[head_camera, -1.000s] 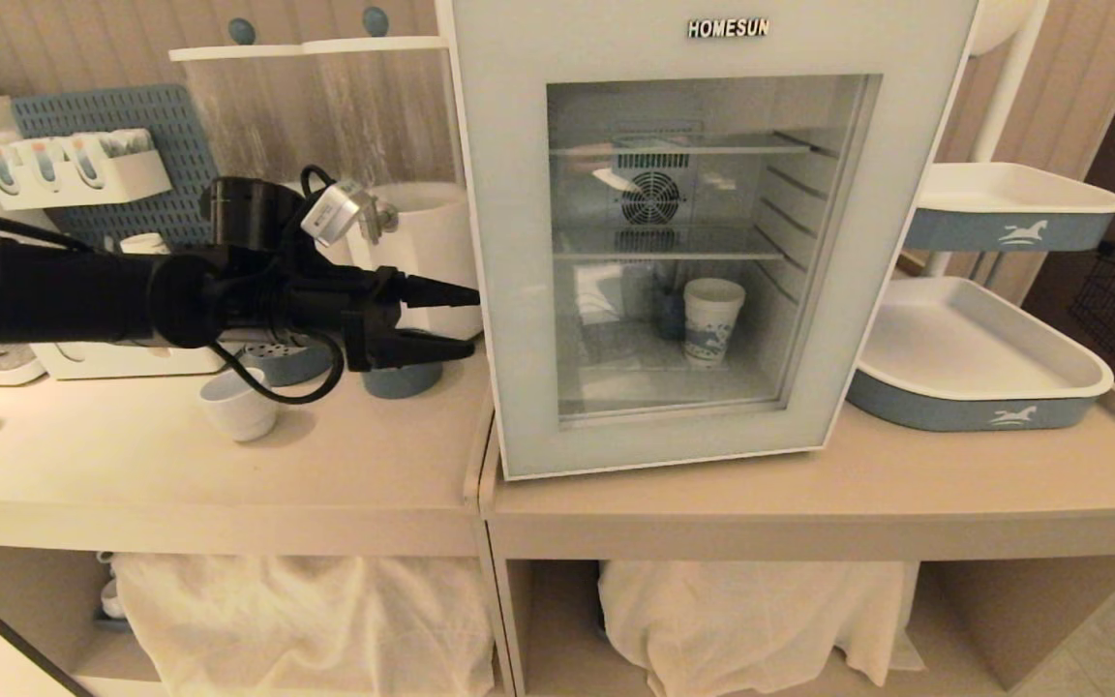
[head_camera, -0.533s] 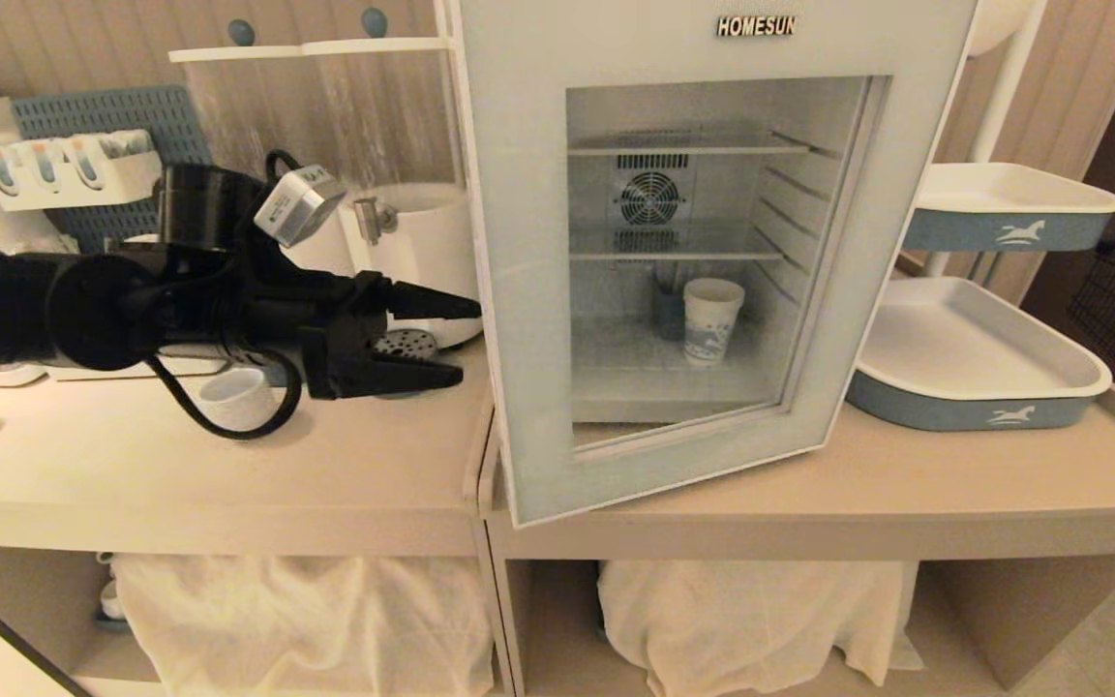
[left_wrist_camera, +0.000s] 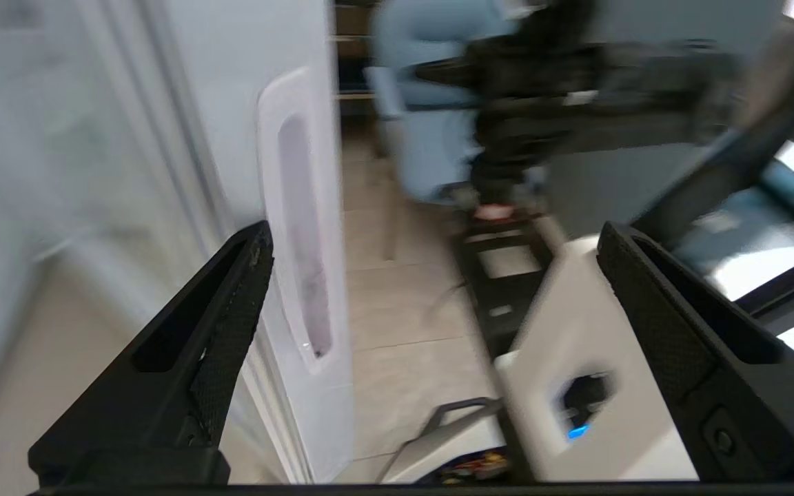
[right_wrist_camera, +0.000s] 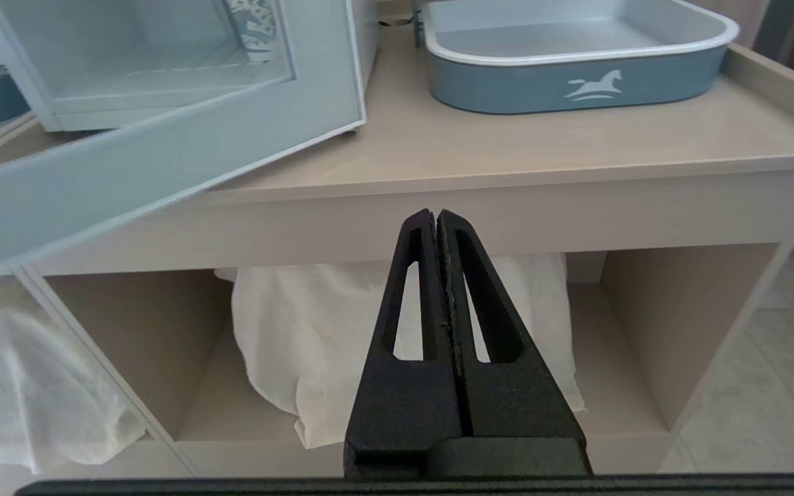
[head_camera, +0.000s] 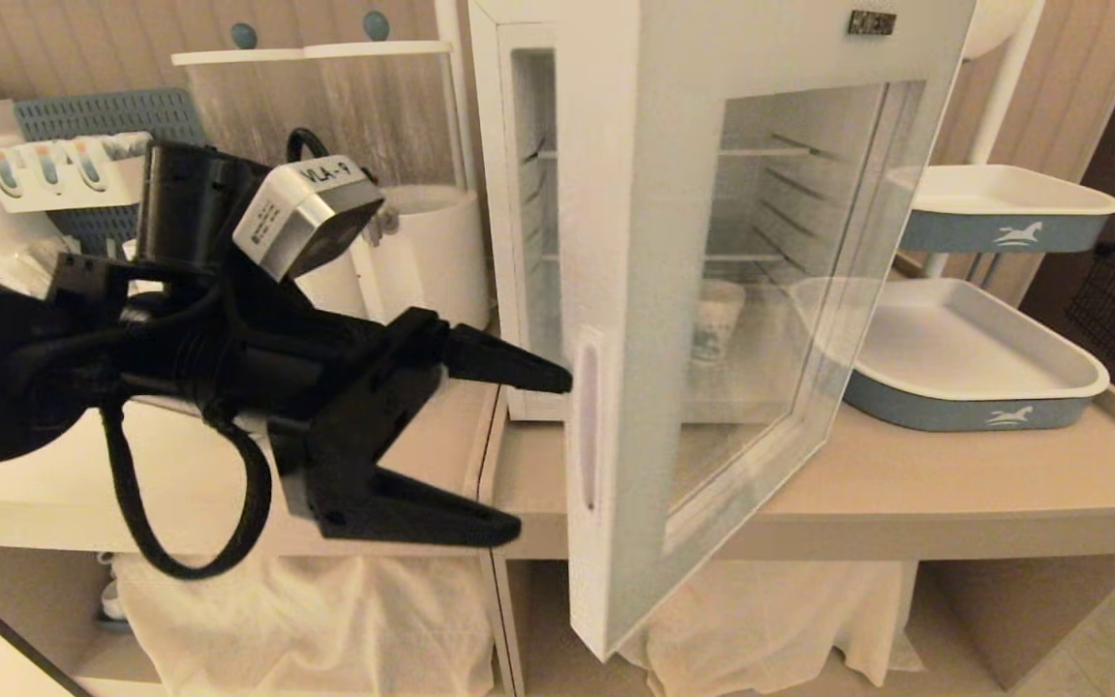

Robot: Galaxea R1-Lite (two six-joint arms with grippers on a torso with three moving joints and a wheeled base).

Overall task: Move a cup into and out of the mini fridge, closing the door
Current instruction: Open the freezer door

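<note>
The glass door [head_camera: 699, 337] is open and unheld between the robot's spread fingers [head_camera: 513, 362], so the door will swing wider and stay there when the robot pushes it.
The mini fridge [head_camera: 519, 194] stands on the counter with its glass door [head_camera: 616, 290] swung well out toward me. My left gripper [head_camera: 543, 453] is open at the door's free edge, beside the handle recess [head_camera: 587, 426]. Its upper finger [head_camera: 509, 366] reaches behind that edge and the lower one lies in front. In the left wrist view the door edge [left_wrist_camera: 300, 227] stands between the fingers of the left gripper [left_wrist_camera: 435, 238], close to one pad [left_wrist_camera: 231, 331]. The cup is visible through the glass. My right gripper [right_wrist_camera: 436, 217] hangs shut and empty before the counter front.
A paper cup [head_camera: 717, 319] with blue pattern stands inside the fridge. Two grey-blue trays [head_camera: 974, 358] [head_camera: 1003, 208] are on the right. A white dispenser [head_camera: 432, 252] stands left of the fridge. White cloths [head_camera: 751, 620] fill the cubbies under the counter [head_camera: 906, 484].
The door has gone from shut to wide open, swinging toward me. My left gripper came nearer along with the door's edge. The right gripper stayed still.
</note>
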